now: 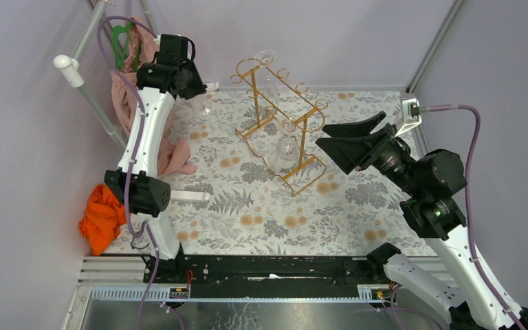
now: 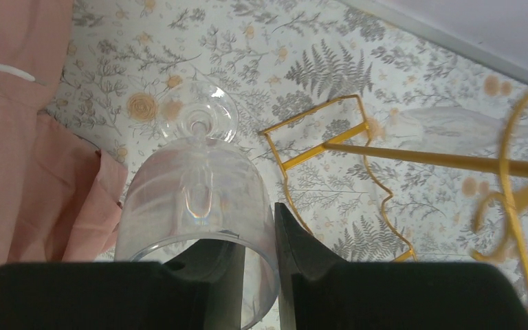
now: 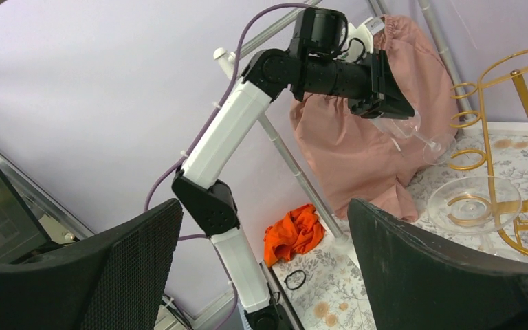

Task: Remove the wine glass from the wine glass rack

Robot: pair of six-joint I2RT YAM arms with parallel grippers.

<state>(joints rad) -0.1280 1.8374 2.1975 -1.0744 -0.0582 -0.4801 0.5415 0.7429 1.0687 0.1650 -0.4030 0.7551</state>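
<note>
The wine glass's foot faces down toward the open floral mat, clear of the rack. My left gripper should keep going down until the glass's foot stands flat, and then let go.
My left gripper is shut on the rim of a clear wine glass, with one finger inside the bowl and one outside. It holds the glass foot-down above the floral mat, left of the gold wire wine glass rack. The held glass also shows in the right wrist view. Another glass hangs upside down on the rack, and one sits at its far top end. My right gripper is open and empty, just right of the rack.
A pink garment hangs on a metal clothes stand at the far left. An orange cloth lies at the mat's left edge, with a black hair tie near it. Grey walls enclose the back and sides.
</note>
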